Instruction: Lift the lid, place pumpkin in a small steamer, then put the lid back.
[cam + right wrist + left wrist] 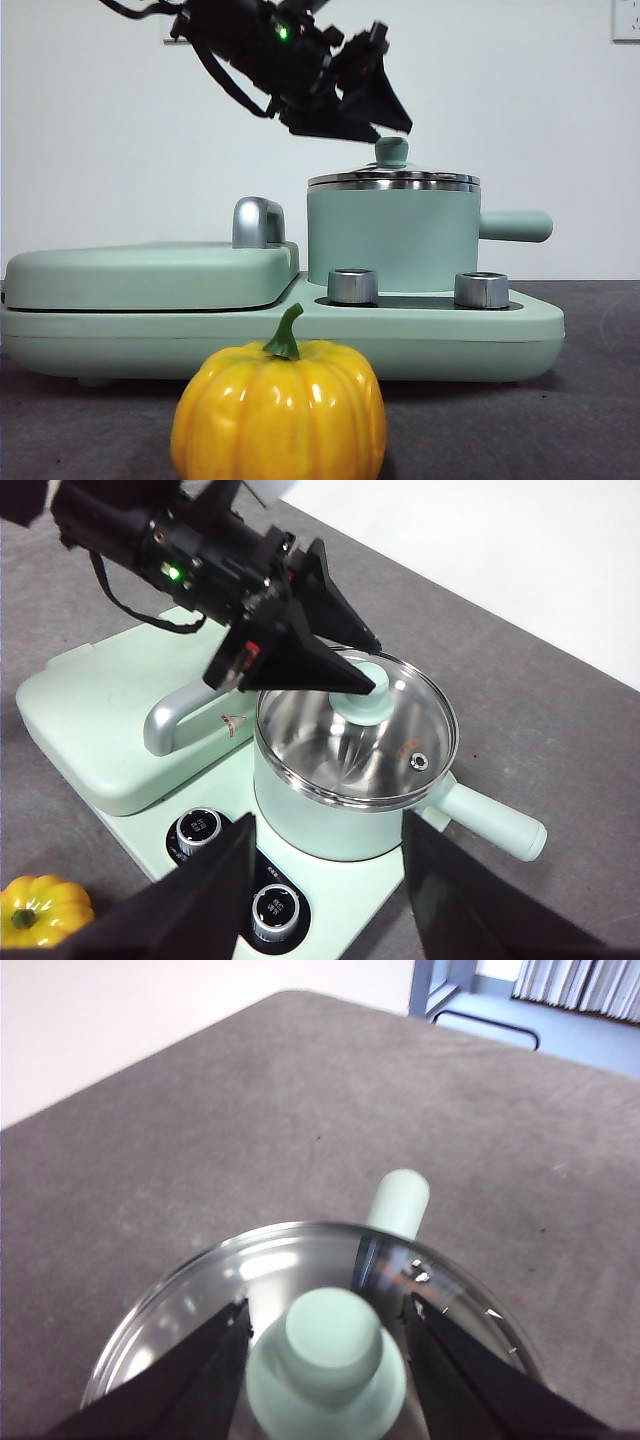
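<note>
The robot can see only shiny steel [225, 1295] through the clear lid, so it should expect an empty small steamer [393, 238] when it raises the lid.
The lid [392, 181] sits flat on the small steamer [392, 240], which stands on the right half of the mint base. My left gripper [385, 122] comes down from the upper left over the lid's mint knob [333, 1335]. Its jaws are open, one on each side of the knob with a small gap [325, 1310]. The pumpkin [280, 412] rests on the grey table in front of the base, close to the front camera. My right gripper [328, 825] hovers open and empty, high above the steamer [320, 830] and well away from the pumpkin [40, 910].
A flat mint grill cover [150, 275] with a steel handle [255, 222] fills the left half of the base appliance [450, 330]. Two silver knobs [352, 286] [481, 290] stand before the pot. The steamer's side handle [515, 226] sticks out to the right.
</note>
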{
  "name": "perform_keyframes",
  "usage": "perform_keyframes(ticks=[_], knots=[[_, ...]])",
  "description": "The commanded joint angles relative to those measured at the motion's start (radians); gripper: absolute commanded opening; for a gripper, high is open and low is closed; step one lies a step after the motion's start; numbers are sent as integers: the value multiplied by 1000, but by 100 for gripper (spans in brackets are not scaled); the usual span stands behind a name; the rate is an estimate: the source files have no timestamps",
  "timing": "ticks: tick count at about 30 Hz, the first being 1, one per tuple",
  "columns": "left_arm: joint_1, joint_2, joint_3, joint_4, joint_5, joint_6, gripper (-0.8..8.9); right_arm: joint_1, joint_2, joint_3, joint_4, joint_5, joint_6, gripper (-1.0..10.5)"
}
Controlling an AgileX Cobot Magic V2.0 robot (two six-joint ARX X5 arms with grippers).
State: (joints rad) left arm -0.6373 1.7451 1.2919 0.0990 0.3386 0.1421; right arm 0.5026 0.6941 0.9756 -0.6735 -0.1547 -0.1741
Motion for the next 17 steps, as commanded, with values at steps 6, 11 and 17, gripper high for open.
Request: perform_keyframes(ticks=[6, 11, 17], knots=[[-9, 53, 26, 56, -7, 6, 246, 4, 5, 18, 6, -1, 18, 230], [-9, 60, 26, 50, -7, 6, 246, 4, 5, 18, 6, -1, 18, 230], [-9, 61, 26, 47, -8, 6, 246, 4, 5, 18, 6, -1, 18, 230]])
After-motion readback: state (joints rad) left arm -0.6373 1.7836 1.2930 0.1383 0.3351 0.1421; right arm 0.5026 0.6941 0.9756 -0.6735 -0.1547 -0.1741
